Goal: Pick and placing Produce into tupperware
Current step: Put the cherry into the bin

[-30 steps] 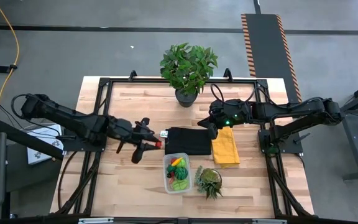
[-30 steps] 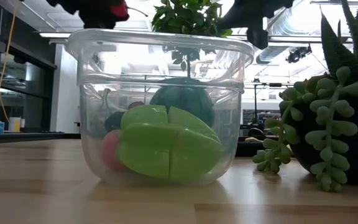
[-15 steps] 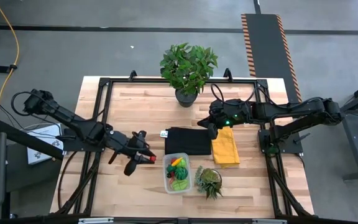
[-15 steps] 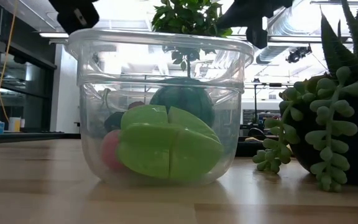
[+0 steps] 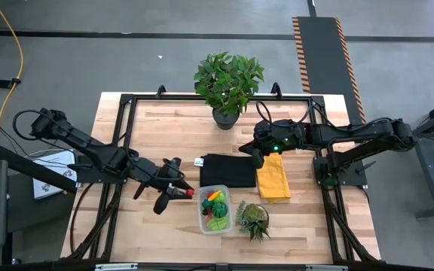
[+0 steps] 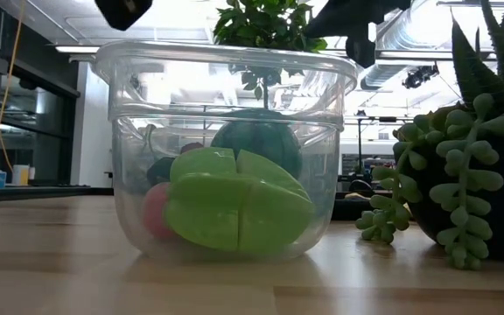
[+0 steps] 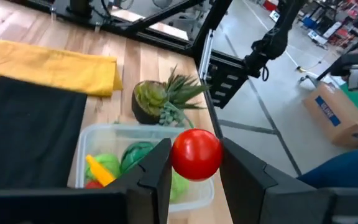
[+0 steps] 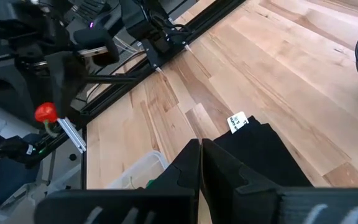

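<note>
My left gripper needs to tip its fingers down over the tupperware's opening [image 5: 212, 213] before it lets go of the red piece [image 5: 190, 193], because the gripper points nearly level and the piece is outside the tupperware's rim.
The clear tupperware [image 5: 202, 214] stands near the table's front edge and holds green pieces [image 6: 234, 210] and an orange stick [image 7: 98, 169]; its rim [image 7: 92, 134] also shows in the left wrist view. My left gripper [image 5: 178, 192] hovers just left of it, shut on a small red round piece of produce [image 7: 196, 154]. My right gripper [image 5: 256, 156] hangs shut over the seam between the black and yellow cloths, holding nothing. My left gripper pinches the red piece by its two opposite sides [image 7: 174, 157] between its two fingers. The fingers come from the table's left, slanting a little downward. The piece is lifted clear of the table, beside the tupperware's left wall.
A potted leafy plant [image 5: 227, 83] stands at the far edge and a spiky succulent [image 5: 254, 219] right of the tupperware. A black cloth [image 5: 228, 171] and a yellow cloth [image 5: 274, 178] lie behind them. Black frame rails run along the table's sides.
My left gripper has carried the red piece toward the table's near edge, then slightly toward the tupperware, rising a little and rolling about its own axis. It has stayed shut on the piece.
</note>
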{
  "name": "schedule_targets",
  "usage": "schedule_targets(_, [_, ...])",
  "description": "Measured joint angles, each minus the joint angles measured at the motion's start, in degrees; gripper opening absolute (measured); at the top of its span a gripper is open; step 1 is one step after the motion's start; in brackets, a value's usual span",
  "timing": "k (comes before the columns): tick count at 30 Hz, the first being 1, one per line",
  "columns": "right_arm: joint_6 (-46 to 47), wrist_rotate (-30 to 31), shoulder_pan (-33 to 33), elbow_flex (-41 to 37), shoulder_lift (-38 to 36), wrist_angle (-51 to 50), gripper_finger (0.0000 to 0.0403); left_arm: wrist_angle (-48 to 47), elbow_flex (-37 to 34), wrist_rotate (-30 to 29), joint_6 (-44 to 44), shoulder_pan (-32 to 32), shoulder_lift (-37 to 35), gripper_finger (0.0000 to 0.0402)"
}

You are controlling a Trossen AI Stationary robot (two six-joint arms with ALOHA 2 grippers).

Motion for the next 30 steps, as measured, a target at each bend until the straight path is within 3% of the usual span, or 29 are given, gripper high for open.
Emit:
schedule_targets(3, [-0.39,-0.68,0.00,0.00,0.00,0.02,0.0006,-2.76,2.80,-0.09,1.70,0.02,2.37,0.0104])
schedule_targets(8, [-2.74,-12.07,0.00,0.00,0.00,1.29,0.0006,-8.26,7.58,0.14,4.86,0.02,6.39,0.0104])
schedule_targets(12, [0.55,-15.95,0.28,0.00,0.00,1.27,0.0006,-8.81,8.81,0.31,5.35,0.04,7.21,0.0104])
schedule_targets(30, [2.64,-17.53,8.44,0.00,0.00,0.50,0.0006,-15.08,8.79,-4.04,-4.85,0.04,7.23,0.0104])
